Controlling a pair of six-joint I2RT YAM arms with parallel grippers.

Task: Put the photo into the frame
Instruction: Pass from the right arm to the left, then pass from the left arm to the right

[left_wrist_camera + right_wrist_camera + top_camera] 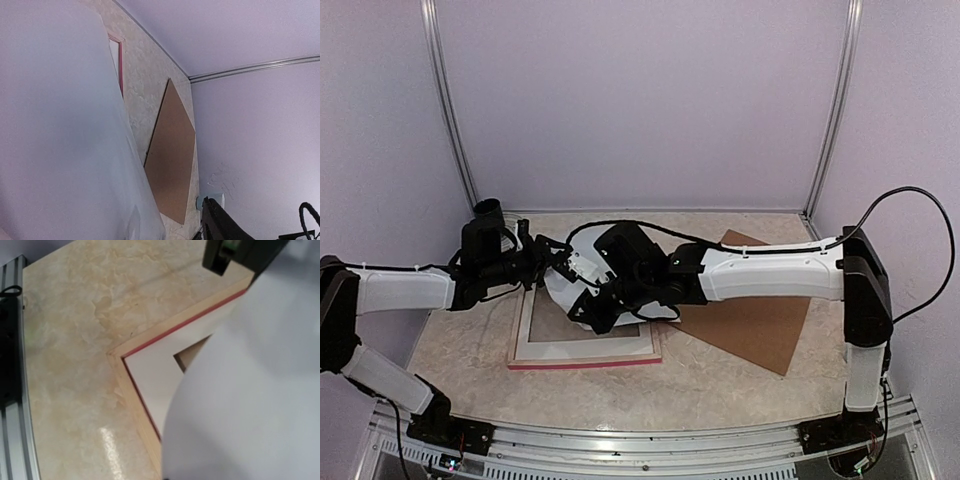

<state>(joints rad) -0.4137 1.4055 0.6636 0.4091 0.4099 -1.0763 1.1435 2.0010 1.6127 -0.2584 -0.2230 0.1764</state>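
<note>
My left gripper should keep its side of the photo [561,291], which curls over the frame with both grippers at that side, while my right gripper takes the photo's opposite edge [672,313].
The frame [585,362] lies flat on the table with its pale wood back up and its pink-red edge showing, also in the left wrist view [120,65] and the right wrist view [131,390]. The white mat border [590,347] sits inside it. The photo [565,285] is a curled sheet with its white back showing, raised over the frame's far part. My right gripper [594,312] is shut on it, its fingers hidden behind the sheet [260,390]. My left gripper [542,265] is open at the photo's left edge. One finger [217,222] stands apart from the sheet [60,125].
The brown backing board [750,325] lies flat to the right of the frame, also in the left wrist view [172,150]. Purple walls close the back and both sides. A metal rail [640,440] runs along the near edge.
</note>
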